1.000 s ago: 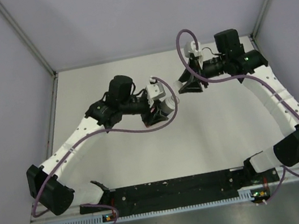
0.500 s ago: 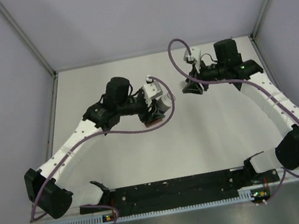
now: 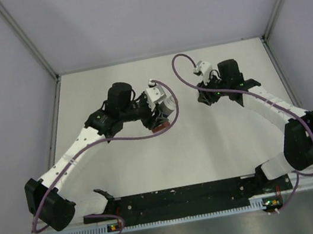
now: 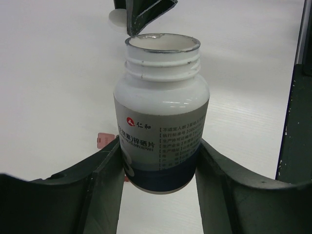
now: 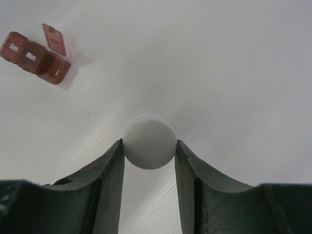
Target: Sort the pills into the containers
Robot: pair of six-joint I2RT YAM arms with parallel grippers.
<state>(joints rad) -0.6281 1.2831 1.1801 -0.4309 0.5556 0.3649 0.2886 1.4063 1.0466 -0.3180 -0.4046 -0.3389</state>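
Note:
The round white cap [image 5: 149, 143] is hanging above clear tabletop [image 3: 199, 115], far from the containers. My right gripper should go on moving it down until it touches the tabletop, then let go.
My left gripper [image 4: 160, 146] is shut on a white pill bottle [image 4: 161, 97] with a printed label. The bottle's threaded mouth is uncapped. My right gripper [image 5: 149, 144] is shut on the bottle's round white cap [image 5: 148, 136], well above the table. The containers [image 5: 36, 56], a red-brown strip of three compartments with one lid up, lie to the upper left in the right wrist view. In the top view the containers [image 3: 159, 128] sit right under my left gripper [image 3: 164, 114], and my right gripper [image 3: 204, 98] is to its right. No pills show.
The white table [image 3: 152, 165] is bounded by grey walls at the back and sides. Both arm bases and a black rail [image 3: 182, 195] line the near edge. Purple cables loop over each wrist.
My right arm has swung down and to the right, carrying the cap farther from the left gripper. My left gripper has shifted slightly left with the bottle.

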